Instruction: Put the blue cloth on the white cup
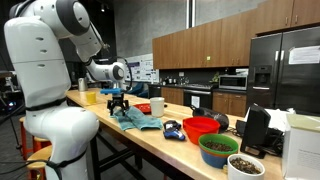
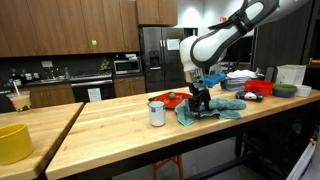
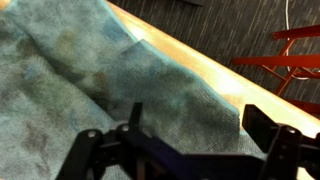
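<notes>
Soft, loose folds (image 3: pixel 75 88) run across the wide cloth. So the blue cloth (image 1: pixel 137 119) will hang down long and drag its far end when I lift.
The blue cloth (image 1: pixel 138 121) lies rumpled on the wooden table and shows in both exterior views (image 2: pixel 212 110). It fills the wrist view (image 3: pixel 110 90), reaching the table's edge. My gripper (image 3: pixel 192 125) is open, its fingers spread just above the cloth, touching or nearly touching it. In both exterior views the gripper (image 1: pixel 120 106) (image 2: pixel 200 104) points down at the cloth. The white cup (image 1: pixel 157 106) stands upright on the table beside the cloth; it also shows in an exterior view (image 2: pixel 157 113).
A red bowl (image 1: pixel 202 127), two bowls with dark contents (image 1: pixel 218 150), a small dark and blue object (image 1: pixel 172 129) and a yellow container (image 2: pixel 14 142) sit on the table (image 2: pixel 110 135). A red chair (image 3: pixel 290 55) stands below the table's edge.
</notes>
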Controlling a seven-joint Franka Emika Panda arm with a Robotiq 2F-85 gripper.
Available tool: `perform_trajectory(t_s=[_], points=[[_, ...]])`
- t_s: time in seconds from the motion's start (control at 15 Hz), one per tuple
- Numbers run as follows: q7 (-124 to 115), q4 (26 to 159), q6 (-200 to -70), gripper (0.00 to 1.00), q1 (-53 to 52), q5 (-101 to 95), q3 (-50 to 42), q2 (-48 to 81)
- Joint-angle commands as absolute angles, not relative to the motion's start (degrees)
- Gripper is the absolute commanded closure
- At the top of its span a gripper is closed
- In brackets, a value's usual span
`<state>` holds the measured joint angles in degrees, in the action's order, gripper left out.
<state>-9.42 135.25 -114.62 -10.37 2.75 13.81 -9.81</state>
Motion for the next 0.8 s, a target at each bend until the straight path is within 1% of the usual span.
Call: perform_trajectory(t_s=[0.0,0.07,0.13,0.6,0.73], points=[[-9.4,135.7,-115.5,0.13,-10.8,1.5,13.6,-10.0],[-9.4,135.7,-115.7,0.25,-10.7,1.4,13.5,-10.1],[-9.4,135.6,-115.8,0.3,-10.7,1.2,13.4,-10.1],[-9.3,132.9,-117.7,0.86,-8.8,-2.2,11.6,-10.7],[-9.1,130.6,-117.7,0.99,-8.0,-2.4,10.5,-11.0]])
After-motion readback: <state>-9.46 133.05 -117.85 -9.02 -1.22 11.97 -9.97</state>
